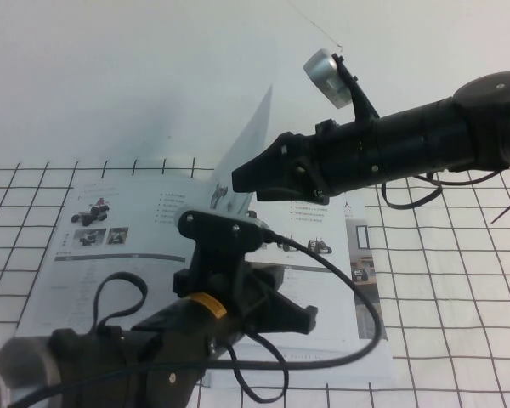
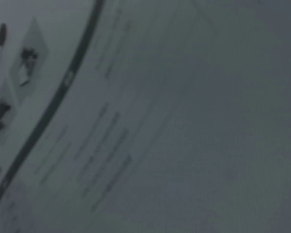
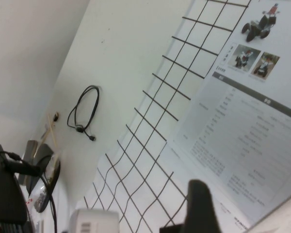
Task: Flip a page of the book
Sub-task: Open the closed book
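The page (image 1: 249,143) is raised along the spine (image 1: 218,192), so I expect it to fold over, stay flat and cover the pink-topped robot when I turn it.
The book (image 1: 136,280) lies open on the gridded cloth. The page (image 1: 253,140) stands lifted near the spine; it fills the left wrist view (image 2: 160,121), showing a dark bar and small photos, and its edge shows in the right wrist view (image 3: 286,218). The flat left leaf (image 1: 93,212) shows a pink-topped robot, also in the right wrist view (image 3: 259,24). My right gripper (image 1: 238,181) is open against the lower part of the page; one dark finger (image 3: 200,206) shows, apart from the page's edge. My left gripper (image 1: 263,297) hovers over the book's near middle, close to the page.
The white cloth with black grid (image 1: 459,280) spreads under the book and to the right. My left arm's cables (image 1: 357,314) loop over the right leaf. A black cable coil (image 3: 85,114) lies on the white surface beyond the cloth.
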Controlling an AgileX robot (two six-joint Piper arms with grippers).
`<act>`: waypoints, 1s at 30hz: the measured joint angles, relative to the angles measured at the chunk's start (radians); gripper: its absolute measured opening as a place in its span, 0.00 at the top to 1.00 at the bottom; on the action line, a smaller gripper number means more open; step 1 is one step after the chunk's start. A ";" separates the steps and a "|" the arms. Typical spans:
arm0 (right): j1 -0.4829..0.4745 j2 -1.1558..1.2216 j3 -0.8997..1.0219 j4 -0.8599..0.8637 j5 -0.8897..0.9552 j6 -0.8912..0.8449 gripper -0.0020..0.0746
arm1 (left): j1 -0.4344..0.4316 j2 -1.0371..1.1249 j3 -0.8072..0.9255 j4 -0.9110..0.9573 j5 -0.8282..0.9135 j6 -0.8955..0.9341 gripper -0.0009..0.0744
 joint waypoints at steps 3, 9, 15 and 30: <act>0.000 0.000 0.000 0.012 0.028 -0.021 0.39 | 0.048 0.000 0.000 0.000 0.027 0.000 0.99; 0.000 -0.021 0.000 0.087 0.044 -0.103 0.39 | 0.129 0.000 0.000 -0.154 0.067 0.009 0.99; 0.000 -0.055 -0.001 0.075 0.073 -0.186 0.39 | 0.238 0.000 0.042 -0.385 0.071 0.106 0.99; 0.049 0.254 -0.002 -0.243 -0.029 -0.136 0.82 | 0.337 0.000 0.174 -0.438 0.129 0.142 0.99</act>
